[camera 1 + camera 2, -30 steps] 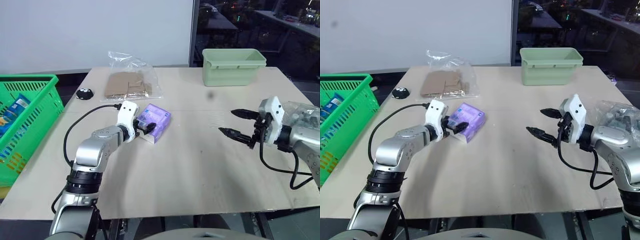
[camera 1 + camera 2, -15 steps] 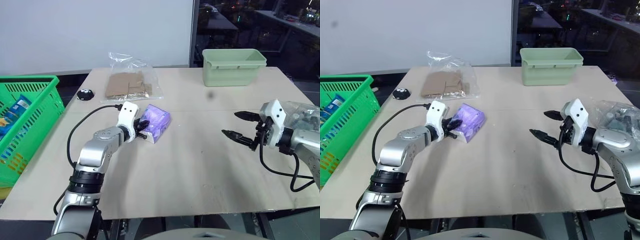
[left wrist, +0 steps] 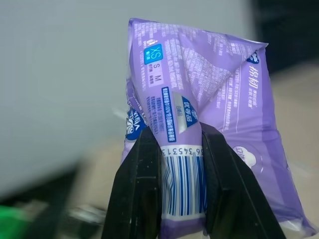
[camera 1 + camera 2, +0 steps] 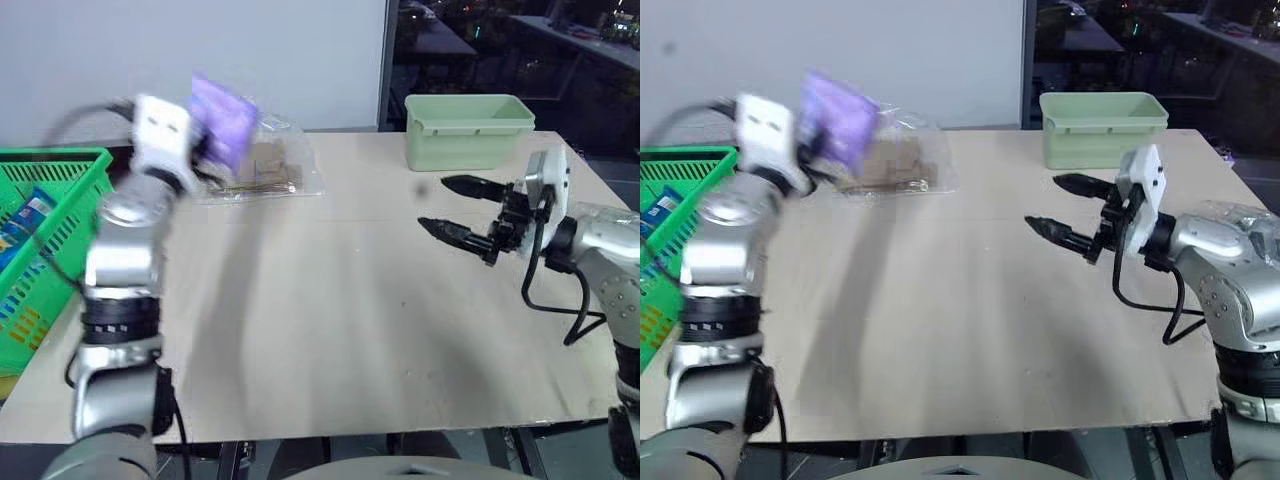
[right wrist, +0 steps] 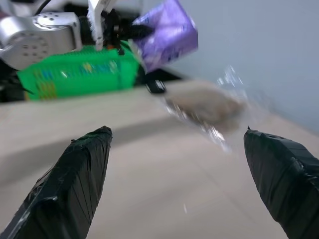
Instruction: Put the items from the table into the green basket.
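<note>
The purple pack [image 4: 226, 122] is hanging higher than the green basket's rim, so my left gripper keeps carrying it until it is over the green basket's opening [image 4: 38, 182], then lets go.
My left gripper [image 3: 178, 135] is shut on the purple carton [image 3: 209, 84], a soft purple pack. It holds the pack high in the air [image 4: 222, 118] over the table's far left corner, beside the green basket [image 4: 60, 162]. My right gripper [image 4: 432, 205] hovers open above the table [image 4: 350, 320] on the right with nothing between its fingers. The clear bag of brown card pieces [image 4: 270, 165] lies at the far left of the table. A crinkly clear bag [image 4: 1245, 212] lies at the right edge behind my right forearm.
A pale green solid-walled tub [image 4: 465, 130] stands at the table's far right. The green basket holds a blue packet [image 4: 35, 215]. A white wall stands behind the table.
My left gripper shut on the purple pack and lifted it off the table, up and to the left towards the basket. My right gripper rose a little and stayed open.
</note>
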